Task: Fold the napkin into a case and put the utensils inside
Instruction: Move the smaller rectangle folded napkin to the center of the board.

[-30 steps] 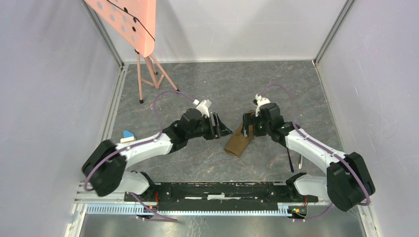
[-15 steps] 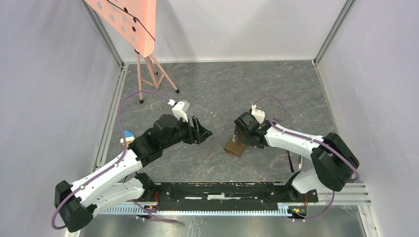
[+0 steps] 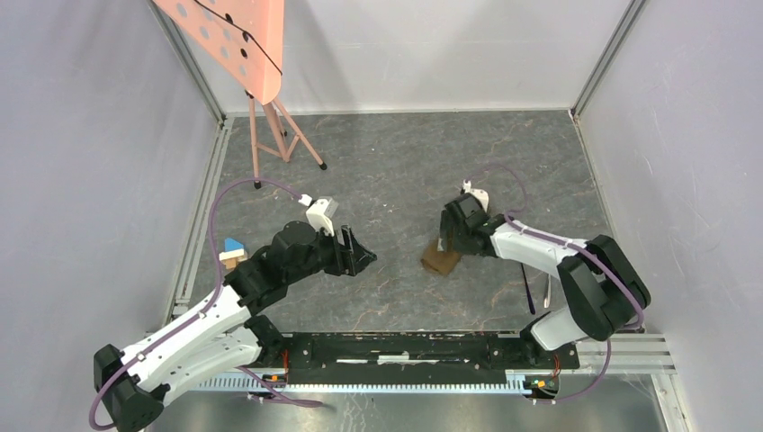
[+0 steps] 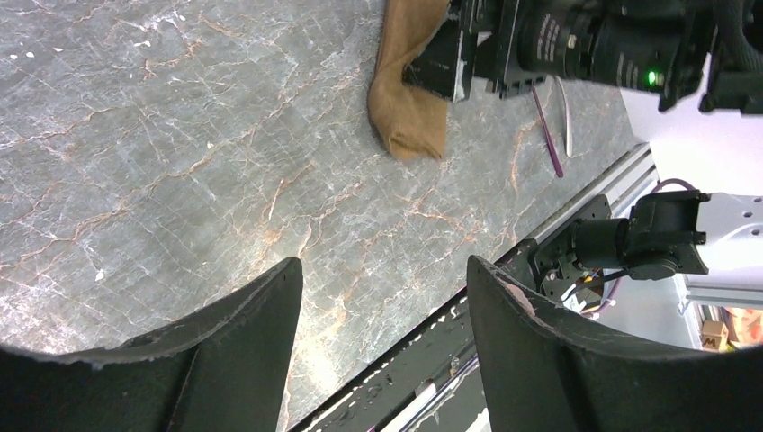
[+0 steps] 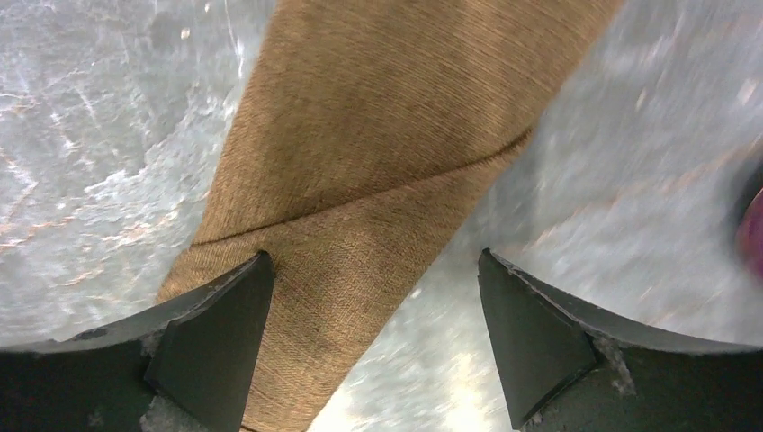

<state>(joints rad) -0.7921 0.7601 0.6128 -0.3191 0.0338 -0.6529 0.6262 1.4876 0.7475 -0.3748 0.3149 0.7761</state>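
Note:
The folded napkin lies at a slant with its near end (image 3: 439, 261) away from the utensils, so the robot's right gripper should first swing that end of the napkin toward them and then take the purple utensil (image 3: 528, 290).
The tan-brown napkin (image 3: 441, 261) lies folded into a narrow, layered case on the table's middle right. It also shows in the left wrist view (image 4: 409, 108) and fills the right wrist view (image 5: 378, 153). My right gripper (image 3: 447, 241) hangs open just over the napkin's nearer part (image 5: 375, 256), with one finger (image 5: 216, 315) over the cloth and the other over bare table. My left gripper (image 3: 357, 258) is open and empty (image 4: 382, 265), well left of the napkin. The purple-handled utensil (image 3: 526, 290) and the silvery one (image 3: 546, 293) lie on the table to the right of the napkin, outside it.
A small blue-and-wood block (image 3: 234, 252) sits at the left edge. A pink stand (image 3: 270, 126) with a pegboard (image 3: 229, 36) is at the back left. Grey walls enclose the table, and a black rail (image 3: 405, 346) runs along the near edge.
My left gripper has pulled back to the left, away from the napkin. My right arm has swung round, its gripper staying at the napkin, which now looks shorter and lies a little further right.

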